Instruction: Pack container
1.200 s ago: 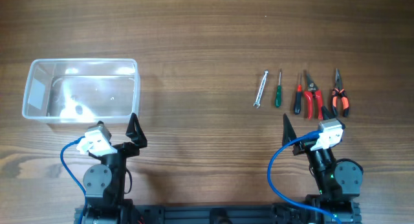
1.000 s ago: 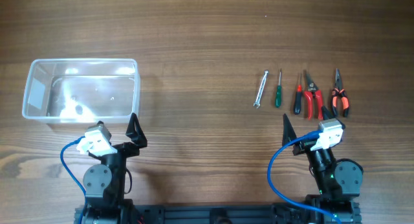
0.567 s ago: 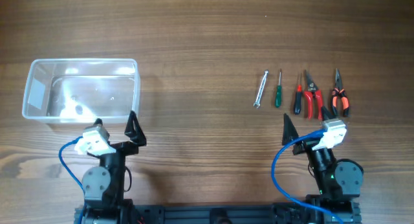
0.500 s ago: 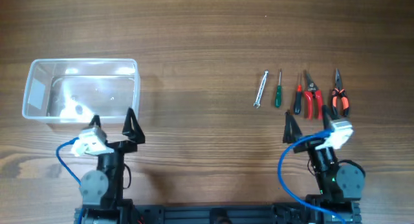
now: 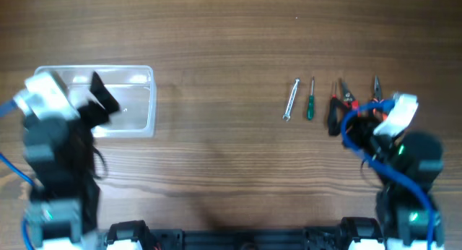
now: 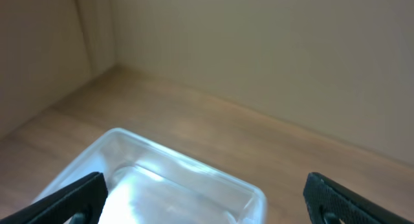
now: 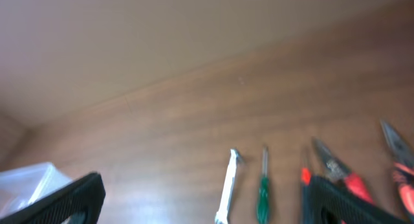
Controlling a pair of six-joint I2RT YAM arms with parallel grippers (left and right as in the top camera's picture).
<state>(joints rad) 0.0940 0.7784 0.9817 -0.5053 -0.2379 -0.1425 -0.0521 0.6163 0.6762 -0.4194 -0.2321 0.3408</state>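
I should use my left gripper to take the clear plastic container (image 5: pixel 133 102) by its outer end (image 5: pixel 41 70) and bring it to the hand tools first, because it is far from them.
The clear plastic container (image 5: pixel 136 98) sits at the table's left, and it seems empty. My left gripper (image 5: pixel 97 105) hovers over its near part, open and empty. In the left wrist view the container (image 6: pixel 184 188) lies between and beyond the open fingers (image 6: pixel 207 208). A row of hand tools lies at the right: a silver wrench (image 5: pixel 290 100), a green screwdriver (image 5: pixel 310 100), a red and black screwdriver (image 5: pixel 333 109), red pliers (image 5: pixel 346 98) and orange pliers (image 5: pixel 376 87). My right gripper (image 5: pixel 364 120) is above the pliers, open and empty. The right wrist view shows the wrench (image 7: pixel 226 191) and the green screwdriver (image 7: pixel 262 193) between its fingers (image 7: pixel 207 208).
The wooden table (image 5: pixel 216 149) runs between the container and the tools. My right arm and its blue cable (image 5: pixel 361 145) cover part of the pliers from above. A corner of the container (image 7: pixel 26 182) shows at the left of the right wrist view.
Both arms have swung up and forward from the front edge. The left gripper is now over the container and the right gripper over the pliers. The tools and container have not moved.
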